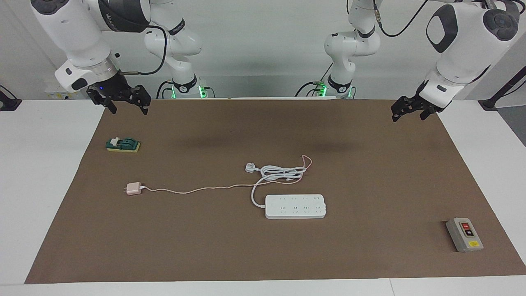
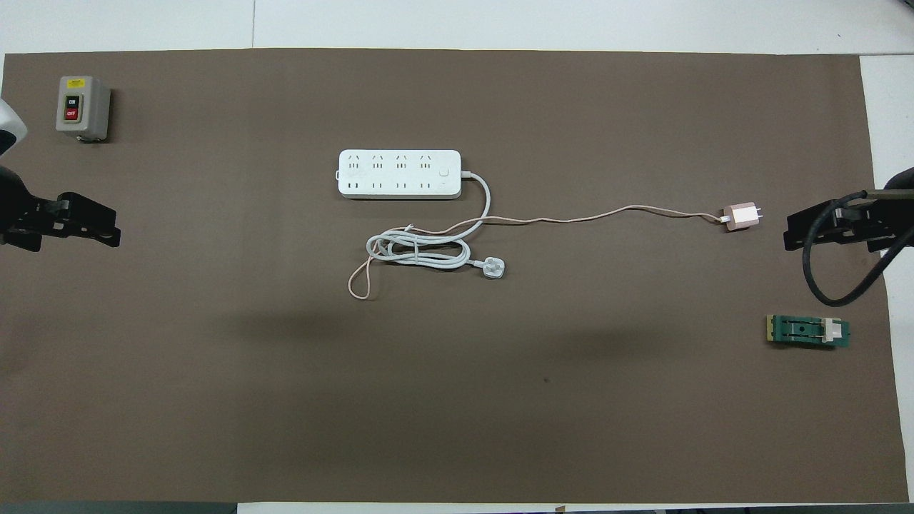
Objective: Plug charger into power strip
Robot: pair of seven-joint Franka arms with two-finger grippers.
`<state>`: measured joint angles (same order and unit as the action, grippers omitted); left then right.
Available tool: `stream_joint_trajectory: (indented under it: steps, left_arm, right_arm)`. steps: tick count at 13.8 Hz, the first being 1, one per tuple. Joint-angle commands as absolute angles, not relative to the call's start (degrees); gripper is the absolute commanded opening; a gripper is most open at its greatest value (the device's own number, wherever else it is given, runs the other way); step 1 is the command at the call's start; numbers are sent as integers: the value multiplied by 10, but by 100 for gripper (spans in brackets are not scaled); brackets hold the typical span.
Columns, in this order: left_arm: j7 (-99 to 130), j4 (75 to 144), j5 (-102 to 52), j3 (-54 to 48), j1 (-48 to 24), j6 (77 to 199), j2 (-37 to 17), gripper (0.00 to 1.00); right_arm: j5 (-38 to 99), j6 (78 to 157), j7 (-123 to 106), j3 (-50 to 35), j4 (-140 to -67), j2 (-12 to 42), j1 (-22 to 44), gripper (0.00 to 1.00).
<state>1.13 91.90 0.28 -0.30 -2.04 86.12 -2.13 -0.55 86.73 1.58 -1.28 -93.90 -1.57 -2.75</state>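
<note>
I expect that when I carry the charger, its pink cable [image 2: 591,218] will come free and leave the white cord where it is, because the cable lies loosely over the coil [image 2: 411,230].
The pale-pink charger [image 1: 133,188] [image 2: 740,216] lies on the brown mat toward the right arm's end, prongs pointing away from the strip. Its thin pink cable [image 1: 197,190] runs along the mat to the coiled cord of the white power strip [image 1: 295,206] [image 2: 399,173], which lies flat in the middle with its sockets facing up. My right gripper [image 1: 128,107] [image 2: 791,235] hangs open and empty over the mat's edge at its own end, apart from the charger. My left gripper [image 1: 409,116] [image 2: 107,228] waits open and empty over the mat's other end.
The strip's thick white cord is coiled just nearer to the robots, ending in a white three-pin plug [image 1: 250,167] [image 2: 493,268]. A grey box with red and black buttons [image 1: 464,235] [image 2: 82,108] sits toward the left arm's end. A green and yellow block [image 1: 123,144] [image 2: 808,331] lies near the right gripper.
</note>
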Motion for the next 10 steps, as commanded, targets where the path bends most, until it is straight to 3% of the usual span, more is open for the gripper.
stream_joint_trajectory:
  steps: [1, 10]
  left_arm:
    - [6, 933, -3, -4, -17, 871, -7, 100]
    - [6, 933, -3, -4, -17, 871, -7, 100]
  right_arm:
    - [4, 872, 4, -15, -937, -17, -39, 100]
    - [3, 892, 7, -12, -936, -20, -39, 100]
